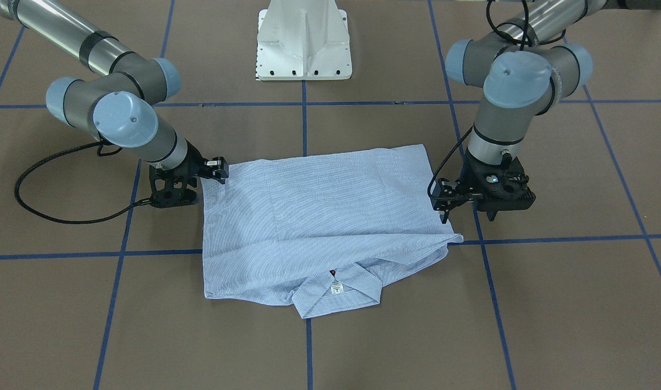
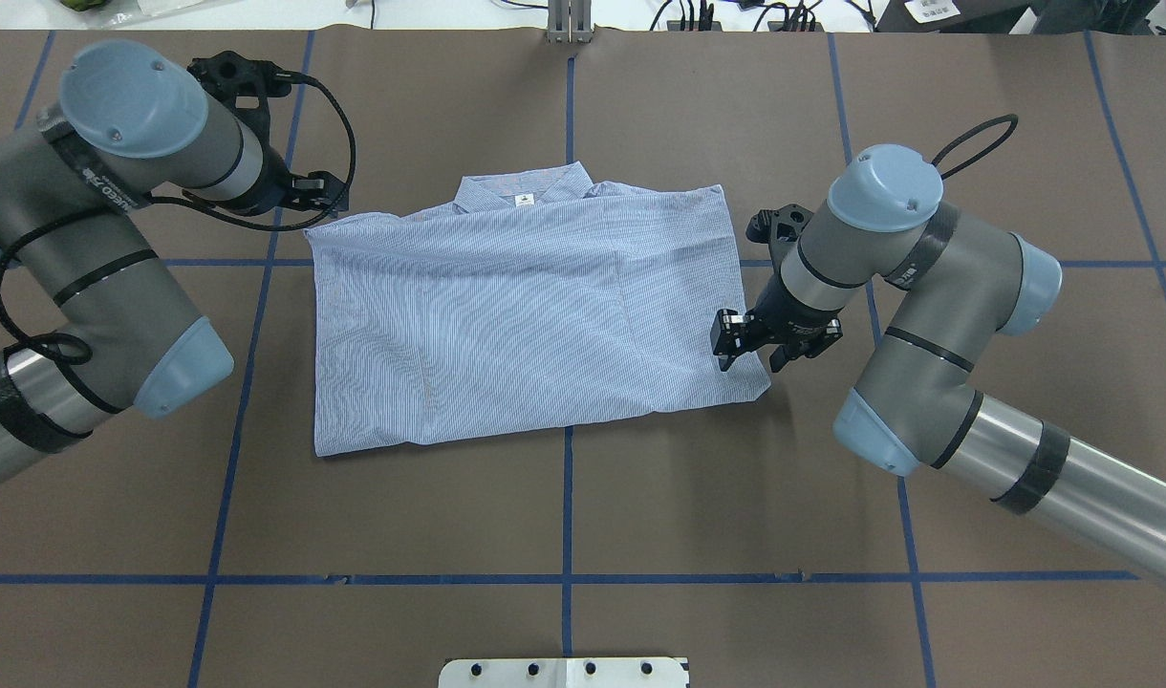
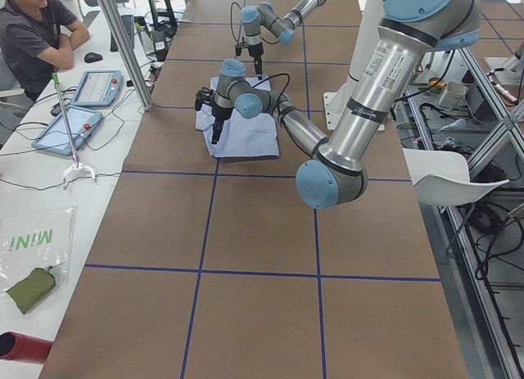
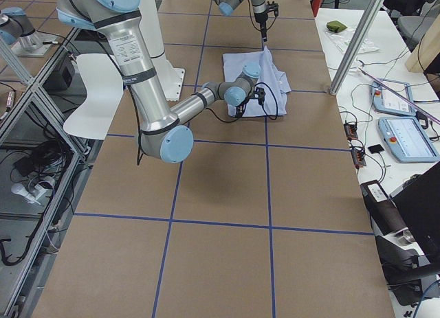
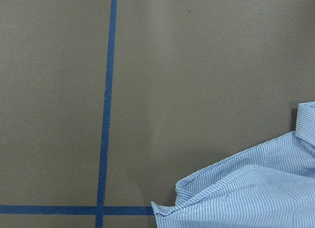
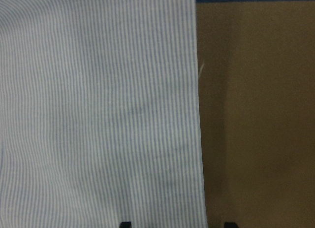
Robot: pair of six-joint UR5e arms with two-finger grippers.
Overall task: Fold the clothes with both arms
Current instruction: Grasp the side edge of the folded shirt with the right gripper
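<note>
The shirt's layers are lying flat together along the fold [image 1: 357, 261]. I expect the folded shirt [image 1: 318, 205] to slide and turn whole, its collar trailing, when I pull its corner.
The clothes are one light blue striped shirt [image 1: 319, 216] [image 2: 526, 325], lying folded into a flat rectangle on the brown table. Its collar [image 1: 336, 292] with a small white label points away from the robot. My right gripper [image 2: 769, 363] [image 1: 181, 200] hangs low over the near right corner, open. In the right wrist view the shirt's [image 6: 98, 114] edge runs between the two fingertips [image 6: 125, 224]. My left gripper [image 1: 471, 214] [image 2: 320, 196] hovers just beside the far left corner. The left wrist view shows only that corner [image 5: 256, 193] and no fingers, but the gripper is wide open.
The white pedestal base [image 1: 303, 43] stands behind the shirt on the robot's side. Blue tape lines [image 2: 569, 497] grid the table. A person [image 3: 33, 35] sits at a side bench with tablets [image 3: 94, 88] and cables.
</note>
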